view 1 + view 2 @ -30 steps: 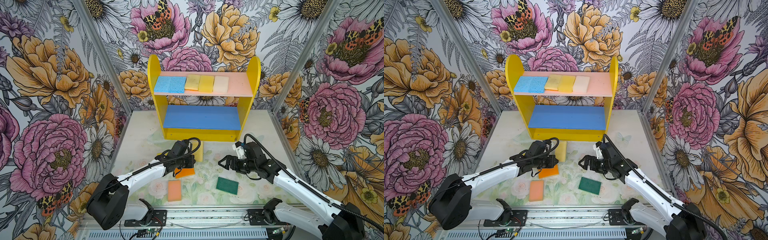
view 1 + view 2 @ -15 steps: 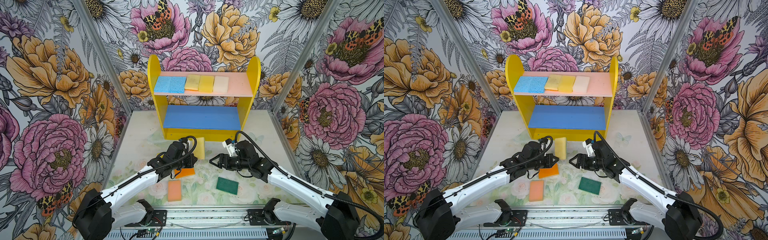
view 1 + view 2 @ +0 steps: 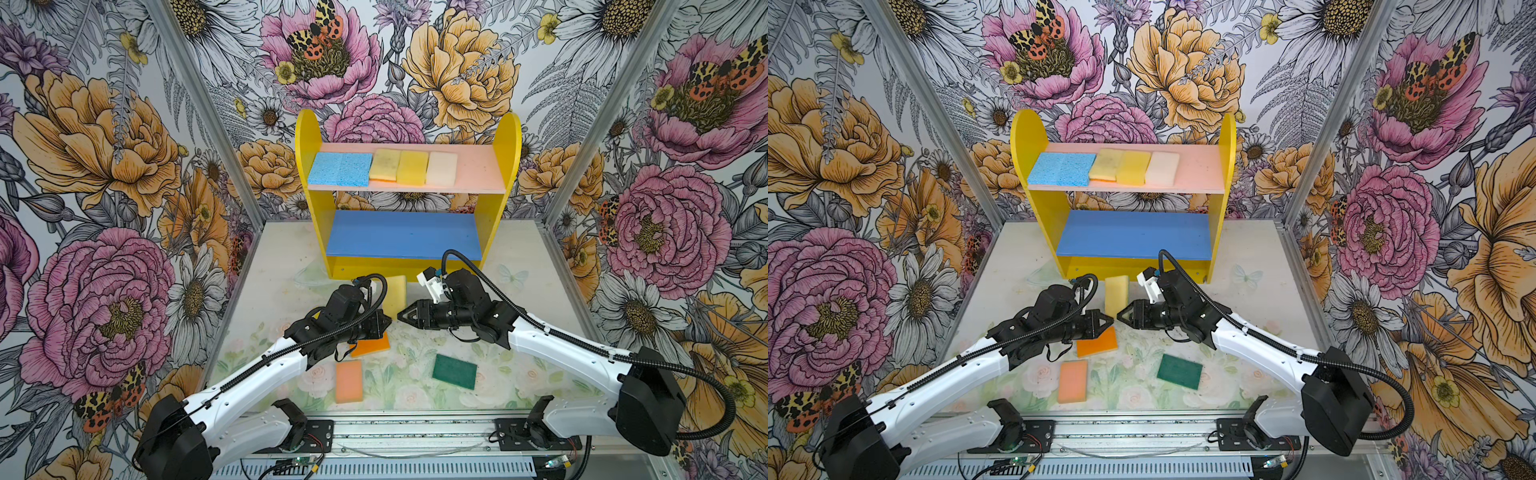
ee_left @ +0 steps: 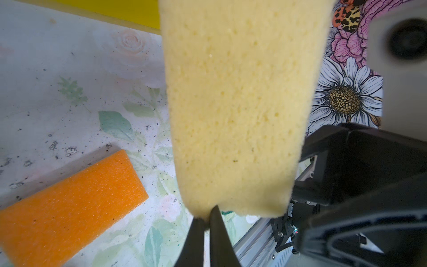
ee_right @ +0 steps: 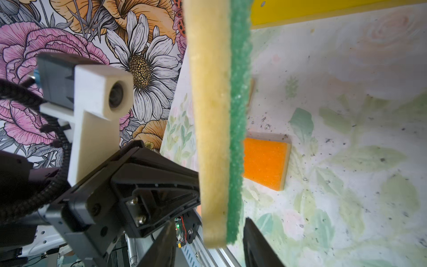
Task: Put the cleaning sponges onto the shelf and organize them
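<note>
The yellow sponge is held by its lower corner in my left gripper, so my right gripper should grip its lower edge and take it to the blue board.
A yellow sponge with a green scrub backing stands upright above the table, in front of the shelf. My left gripper is shut on its lower corner. My right gripper faces it from the right. Its jaws straddle the sponge's lower edge, open, with a gap on each side. Two light blue sponges, two yellow ones and a cream one lie on the pink upper board. The blue lower board is bare.
On the table lie an orange sponge just under my left gripper, a peach sponge nearer the front and a dark green sponge under my right arm. Flowered walls close in three sides. A metal rail runs along the front.
My right gripper has moved left up to the held yellow sponge and its jaws have narrowed around the sponge's edge. The left gripper has kept its hold, nearly in place.
</note>
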{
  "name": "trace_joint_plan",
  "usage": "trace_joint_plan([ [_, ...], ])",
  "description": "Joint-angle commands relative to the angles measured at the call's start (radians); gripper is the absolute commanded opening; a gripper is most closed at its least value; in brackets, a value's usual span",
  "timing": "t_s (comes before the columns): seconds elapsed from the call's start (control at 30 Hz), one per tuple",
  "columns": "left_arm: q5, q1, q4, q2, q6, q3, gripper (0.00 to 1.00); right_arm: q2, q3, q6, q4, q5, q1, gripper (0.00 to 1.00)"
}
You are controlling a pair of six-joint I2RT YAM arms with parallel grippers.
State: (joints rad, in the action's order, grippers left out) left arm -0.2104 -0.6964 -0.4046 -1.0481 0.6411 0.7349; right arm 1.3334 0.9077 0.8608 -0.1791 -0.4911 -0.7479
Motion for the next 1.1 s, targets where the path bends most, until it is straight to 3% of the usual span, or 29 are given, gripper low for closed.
trace_joint_plan([
  [0.0, -0.004, -0.007, -0.035, 0.034, -0.011, 0.026, 0.03, 0.028, 0.048, -0.016, 0.031, 0.010, -0.012, 0.42],
  [0.13, 0.002, -0.003, -0.049, 0.044, -0.010, 0.021, 0.03, 0.054, 0.075, -0.016, 0.033, 0.016, -0.034, 0.31],
  [0.23, -0.001, 0.003, -0.050, 0.044, -0.005, 0.021, 0.06, 0.067, 0.082, -0.015, 0.033, 0.026, -0.040, 0.16],
  [0.33, -0.007, 0.015, -0.062, 0.054, -0.006, 0.024, 0.43, 0.070, 0.085, -0.014, 0.034, 0.038, -0.040, 0.02],
  [0.43, -0.024, 0.041, -0.100, 0.076, -0.022, 0.038, 0.66, 0.070, 0.093, -0.016, 0.033, 0.051, -0.039, 0.01],
  [0.63, -0.029, 0.141, -0.219, 0.228, -0.054, 0.051, 0.99, 0.107, 0.155, -0.023, 0.033, 0.063, -0.039, 0.02],
  [0.9, 0.003, 0.379, -0.315, 0.553, -0.058, -0.016, 0.99, 0.270, 0.367, -0.012, 0.035, 0.052, -0.009, 0.03],
  [1.07, 0.074, 0.445, -0.336, 0.665, -0.066, -0.030, 0.99, 0.411, 0.507, 0.062, 0.084, 0.037, 0.027, 0.03],
])
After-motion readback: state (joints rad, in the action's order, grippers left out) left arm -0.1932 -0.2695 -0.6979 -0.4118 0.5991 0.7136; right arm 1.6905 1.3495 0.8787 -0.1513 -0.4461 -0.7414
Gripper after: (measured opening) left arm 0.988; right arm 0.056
